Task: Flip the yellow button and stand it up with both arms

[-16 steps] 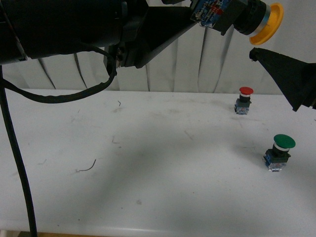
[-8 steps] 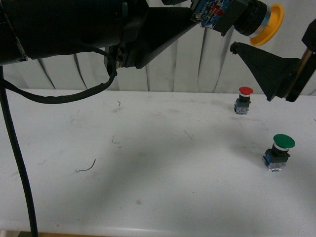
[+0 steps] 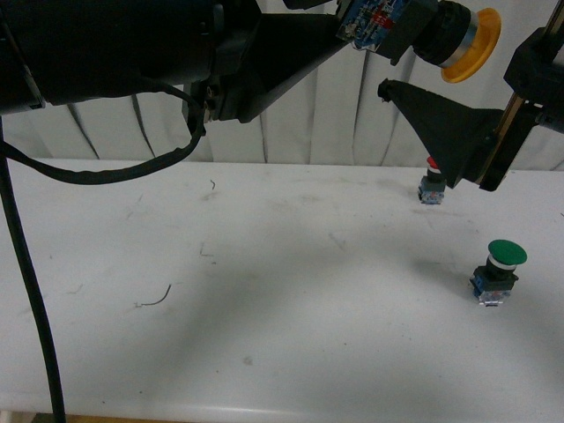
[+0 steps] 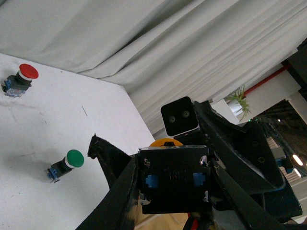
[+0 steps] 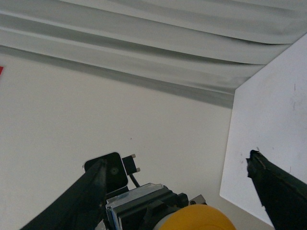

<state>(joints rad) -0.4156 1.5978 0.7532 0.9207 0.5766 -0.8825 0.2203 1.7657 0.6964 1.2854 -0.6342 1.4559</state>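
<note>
The yellow button (image 3: 429, 33) should stay upright when I put it down block first, because the green button balances on its squared block (image 3: 492, 286) under a wide cap.
My left gripper (image 3: 385, 21) is shut on the yellow button's dark blue contact block (image 4: 175, 179) and holds it high above the table, lying sideways. Its yellow cap (image 3: 472, 44) points right, toward my right arm. My right gripper (image 5: 175, 160) is open, with one finger on each side of the cap (image 5: 199, 218) and not touching it. In the front view its lower finger (image 3: 445, 123) reaches under the button.
A red-capped button (image 4: 21, 79) stands at the back right of the white table (image 3: 264, 291); my right finger partly hides it in the front view (image 3: 431, 188). A green-capped button (image 3: 499, 270) stands nearer the front right. White curtains hang behind.
My right gripper has moved left and closer to the yellow button; its finger now reaches under the cap and covers the red button's cap. The left arm and button have stayed still.
</note>
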